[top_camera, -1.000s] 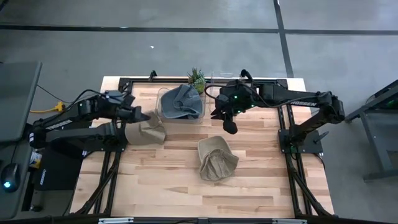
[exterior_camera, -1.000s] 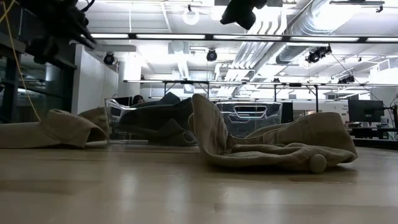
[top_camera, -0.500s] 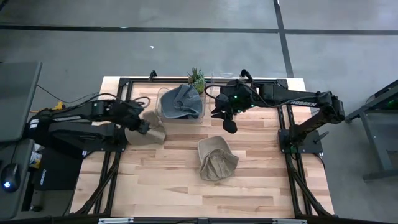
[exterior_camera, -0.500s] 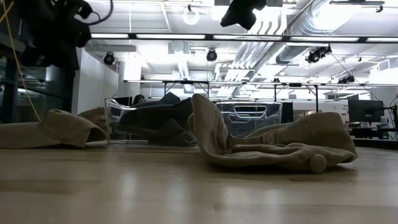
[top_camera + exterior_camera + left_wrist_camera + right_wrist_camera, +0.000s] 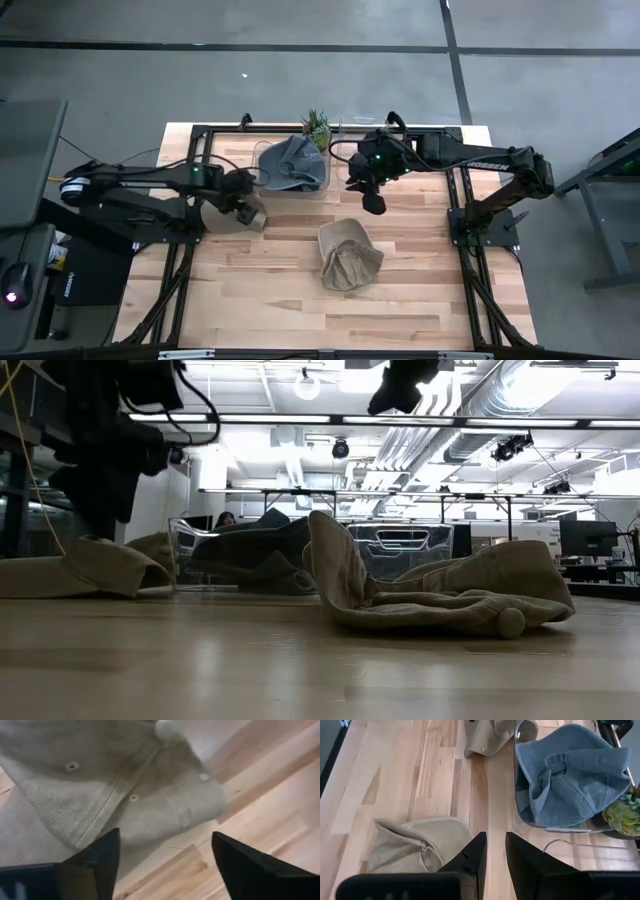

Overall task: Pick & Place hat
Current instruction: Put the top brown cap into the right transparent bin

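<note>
The left gripper has one finger pointing past the tan hat's edge (image 5: pixel 167 840) at wood, so it should move back over the hat's top (image 5: pixel 132 782) and pinch the cloth there.
A tan hat (image 5: pixel 225 218) lies crumpled on the table's left part, beside a clear bin (image 5: pixel 262 182) that holds a blue hat (image 5: pixel 290 165). My left gripper (image 5: pixel 165 865) is open just over the tan hat's (image 5: pixel 125 790) right edge, one finger above the cloth and one above bare wood. A second tan hat (image 5: pixel 348 255) lies in a heap mid-table. My right gripper (image 5: pixel 373 203) hangs high between that hat (image 5: pixel 420 842) and the bin, its fingers a narrow gap apart (image 5: pixel 496 857) with nothing between them. My left gripper comes at the tan hat's rim (image 5: pixel 150 827) from above, pointing down, with its fingers spread. The wrist view looks along the fingers, and the low view shows the gripper (image 5: pixel 100 500) close above the cloth (image 5: pixel 95 565). Whether a fingertip touches the hat, I cannot tell.
A small green plant (image 5: pixel 317 125) stands behind the bin at the far edge. Black frame rails run along the table's left and right sides. Bare wood stretches across the near half of the table (image 5: pixel 300 310).
My left gripper has swung toward the table's right edge and come down over the left tan hat. The hat lies as before. My right gripper has kept its place high up.
</note>
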`<state>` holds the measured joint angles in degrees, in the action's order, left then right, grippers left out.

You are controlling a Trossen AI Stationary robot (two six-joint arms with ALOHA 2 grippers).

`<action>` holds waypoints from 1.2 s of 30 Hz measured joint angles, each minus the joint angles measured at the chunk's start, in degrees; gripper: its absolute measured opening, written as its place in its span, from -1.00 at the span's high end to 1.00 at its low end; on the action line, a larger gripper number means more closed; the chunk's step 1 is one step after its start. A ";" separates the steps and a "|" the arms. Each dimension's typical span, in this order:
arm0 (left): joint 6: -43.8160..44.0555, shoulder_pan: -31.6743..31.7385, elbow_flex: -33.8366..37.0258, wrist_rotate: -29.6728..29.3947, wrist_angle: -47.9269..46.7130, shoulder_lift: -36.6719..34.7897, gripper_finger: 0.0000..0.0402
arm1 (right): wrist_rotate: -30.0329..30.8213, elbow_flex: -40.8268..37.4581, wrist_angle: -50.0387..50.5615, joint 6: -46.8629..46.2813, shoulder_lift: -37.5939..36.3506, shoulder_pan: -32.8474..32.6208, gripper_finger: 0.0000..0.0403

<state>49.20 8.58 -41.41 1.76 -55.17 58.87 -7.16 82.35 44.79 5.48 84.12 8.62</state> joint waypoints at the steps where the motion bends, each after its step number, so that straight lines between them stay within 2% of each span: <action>1: -0.08 0.00 0.00 -0.01 0.07 1.26 -0.38 | 0.00 0.00 0.34 0.20 0.02 0.00 0.67; 5: -0.32 0.00 0.00 0.34 0.07 5.11 -0.49 | -0.02 0.00 0.49 0.89 0.02 0.02 0.67; 10: -0.62 0.01 -0.35 1.21 -0.38 7.07 -0.47 | -0.02 0.00 0.49 1.29 0.02 0.02 0.67; 14: -1.61 0.00 -4.07 1.71 -2.96 7.04 -0.45 | -0.02 0.00 0.55 1.44 0.02 0.02 0.67; 20: -11.69 0.00 -12.64 -4.15 -10.78 7.04 -0.45 | -0.03 0.00 0.64 1.54 0.00 0.02 0.67; 23: -20.35 0.00 -13.62 -8.28 -13.25 7.04 -0.45 | -0.04 0.00 0.69 1.60 0.00 0.02 0.67; 26: -26.97 0.02 -13.62 -9.51 -15.54 7.04 -0.45 | -0.04 0.00 1.03 1.57 0.00 0.02 0.67; 30: -30.28 0.03 -13.62 -9.88 -18.04 8.39 -0.45 | -0.07 0.00 1.23 1.02 0.00 0.02 0.67; 36: -30.55 0.09 -13.60 -9.33 -17.04 13.01 -0.45 | -0.07 0.00 1.21 1.00 0.00 0.02 0.67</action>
<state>18.65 8.67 -55.00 -7.56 -72.21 71.88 -7.22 82.35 46.00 6.48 84.12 8.64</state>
